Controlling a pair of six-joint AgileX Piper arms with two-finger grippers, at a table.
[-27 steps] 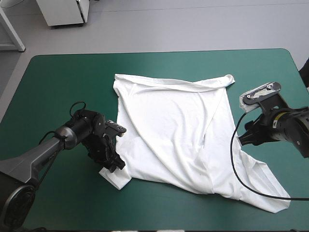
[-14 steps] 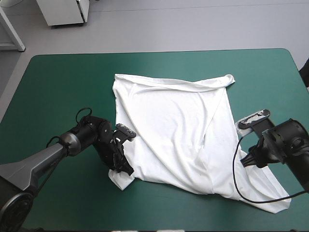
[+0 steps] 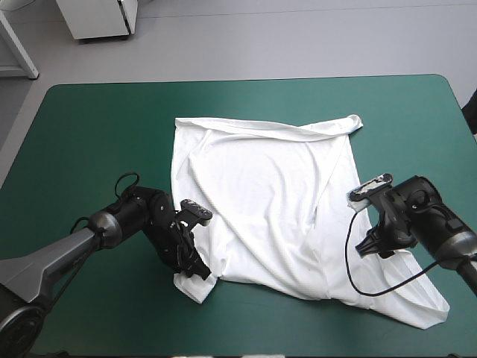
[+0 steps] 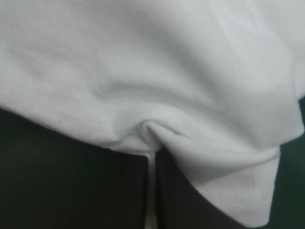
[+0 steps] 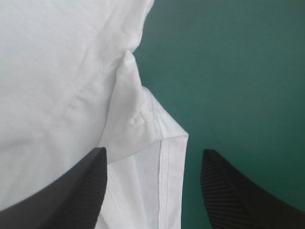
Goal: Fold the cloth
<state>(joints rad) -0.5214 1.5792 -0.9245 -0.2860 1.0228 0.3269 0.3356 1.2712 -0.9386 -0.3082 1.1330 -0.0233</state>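
The white T-shirt (image 3: 264, 186) will sag between the robot's grippers and fall open when the robot lifts it, because loose folds (image 3: 214, 189) run down the middle.
The white T-shirt (image 3: 268, 201) lies spread and creased across the middle of the teal-green cover. Its near-left corner is bunched, and my left gripper (image 3: 195, 270) is shut on it. In the left wrist view the black fingers (image 4: 119, 195) meet in an arch, with a fold of the T-shirt (image 4: 157, 131) pinched at the left gripper (image 4: 151, 152). My right gripper (image 3: 373, 243) hovers open at the shirt's right side. In the right wrist view a stitched sleeve hem (image 5: 164, 162) lies between the right gripper's (image 5: 153, 157) spread fingers (image 5: 88, 186).
Bare teal-green cover (image 3: 89, 134) shows to the left of the shirt and along the far edge. The shirt's near-right corner (image 3: 428, 313) reaches close to the table's front edge.
My left gripper has shut on the shirt's near-left corner and dragged it slightly right and toward the front. The right arm has come forward and left to the shirt's right sleeve.
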